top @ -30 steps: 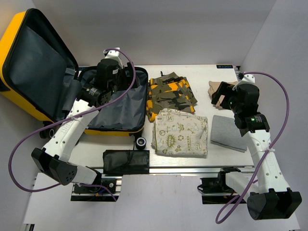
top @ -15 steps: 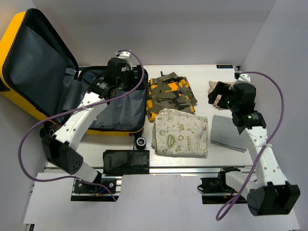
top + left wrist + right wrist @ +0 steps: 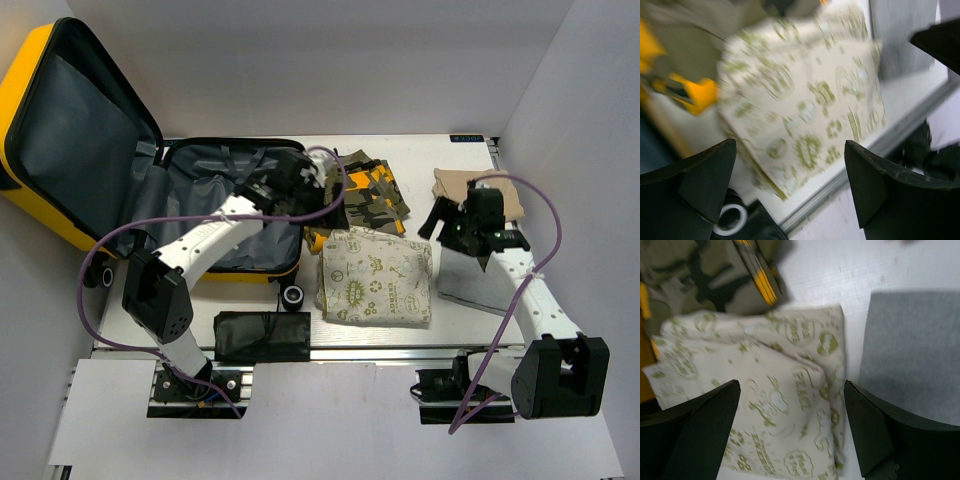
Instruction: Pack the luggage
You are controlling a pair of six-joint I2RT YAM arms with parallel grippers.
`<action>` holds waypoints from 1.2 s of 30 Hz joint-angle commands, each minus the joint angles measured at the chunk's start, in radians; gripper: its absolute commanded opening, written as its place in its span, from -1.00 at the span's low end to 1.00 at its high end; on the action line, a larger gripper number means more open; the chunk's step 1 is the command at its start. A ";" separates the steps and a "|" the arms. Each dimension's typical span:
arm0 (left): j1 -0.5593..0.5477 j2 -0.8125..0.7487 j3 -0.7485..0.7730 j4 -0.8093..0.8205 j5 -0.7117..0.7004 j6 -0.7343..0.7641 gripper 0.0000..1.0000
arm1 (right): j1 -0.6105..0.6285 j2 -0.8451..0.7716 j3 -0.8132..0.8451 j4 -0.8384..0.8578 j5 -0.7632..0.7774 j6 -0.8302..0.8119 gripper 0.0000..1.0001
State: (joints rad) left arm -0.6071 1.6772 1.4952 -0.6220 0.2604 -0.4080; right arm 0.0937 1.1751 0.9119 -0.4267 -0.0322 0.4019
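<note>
The cream cloth's edge [image 3: 324, 290] by the suitcase wheel is free of the camo garment, so the robot's left gripper should now go down to that edge [image 3: 332, 274] and close on it.
The yellow suitcase [image 3: 25, 90] lies open at the left, its lid raised and its dark grey lining [image 3: 225, 215] bare. My left gripper [image 3: 322, 205] is open and empty. It hovers past the suitcase's right edge, over the camo-and-orange garment [image 3: 365, 190]. In the left wrist view [image 3: 790, 185] it hangs above the folded cream printed cloth [image 3: 805, 100]. My right gripper [image 3: 445, 225] is open and empty, and hovers between the cream cloth [image 3: 375, 275] and the grey folded cloth [image 3: 478, 278]. In the right wrist view [image 3: 790, 425] the cream cloth [image 3: 770, 390] lies below its fingers.
A tan cloth [image 3: 485, 185] lies at the back right. A flat black pouch [image 3: 262, 336] sits at the table's front edge. A suitcase wheel [image 3: 292, 295] sticks out beside the cream cloth. The grey cloth [image 3: 915, 350] and the camo garment [image 3: 695, 275] also show in the right wrist view.
My left arm has swung right, from above the suitcase lining out over the clothes. My right gripper has moved from the tan cloth left and nearer, toward the cream cloth.
</note>
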 commanded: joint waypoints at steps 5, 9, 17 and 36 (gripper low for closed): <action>-0.149 -0.002 -0.107 -0.068 -0.047 -0.051 0.96 | -0.003 -0.107 -0.166 -0.044 -0.046 0.035 0.79; -0.191 0.012 -0.196 -0.088 -0.114 -0.117 0.96 | -0.003 -0.156 -0.212 -0.034 -0.072 0.022 0.79; -0.237 0.048 -0.228 -0.061 -0.371 -0.304 0.96 | -0.002 -0.144 -0.314 0.029 -0.135 0.009 0.79; -0.266 0.294 -0.194 0.068 -0.293 -0.255 0.54 | 0.008 -0.022 -0.510 0.327 -0.159 0.051 0.73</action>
State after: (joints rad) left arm -0.8703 1.9526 1.3418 -0.6056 -0.0715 -0.6830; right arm 0.0948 1.1198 0.4290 -0.1371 -0.1921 0.4637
